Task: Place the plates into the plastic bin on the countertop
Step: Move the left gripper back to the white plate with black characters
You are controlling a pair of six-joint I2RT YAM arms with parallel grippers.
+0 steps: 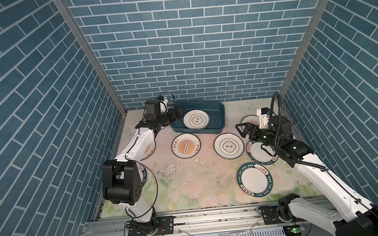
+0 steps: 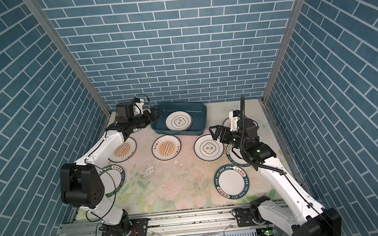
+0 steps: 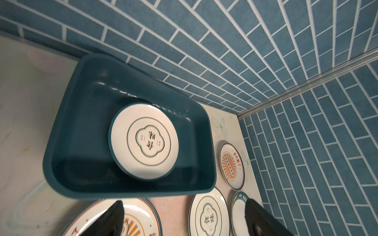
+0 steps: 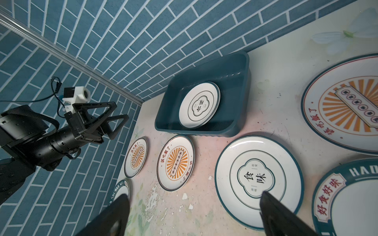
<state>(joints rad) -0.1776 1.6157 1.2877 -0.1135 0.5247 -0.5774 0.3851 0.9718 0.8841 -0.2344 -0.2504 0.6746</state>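
Observation:
I keep moving my left gripper into the gap [image 1: 207,147] until it grips [image 1: 215,149] that quatrefoil plate's edge, as the second quatrefoil plate is clear of the nearest sunburst plate.
The dark teal plastic bin [image 1: 220,107] [image 2: 202,109] stands at the back of the countertop [image 1: 189,181]. A quatrefoil plate [image 1: 196,120] [image 3: 144,141] [image 4: 199,106] lies inside it. My left gripper [image 1: 178,113] [image 2: 154,115] [image 3: 184,204] hovers open and empty at the bin's left end. My right gripper [image 1: 240,131] [image 2: 214,134] [image 4: 193,195] hangs open and empty above the right edge of a second quatrefoil plate [image 1: 229,146] [image 4: 258,179]. A sunburst plate [image 1: 186,146] lies in front of the bin.
More plates lie about: a sunburst one [image 1: 148,150] under my left arm, green lettered ones [image 1: 255,179] [image 1: 260,154] at the right, one [image 1: 145,176] beside my left elbow, and one [image 1: 249,119] behind my right gripper. Brick walls close three sides.

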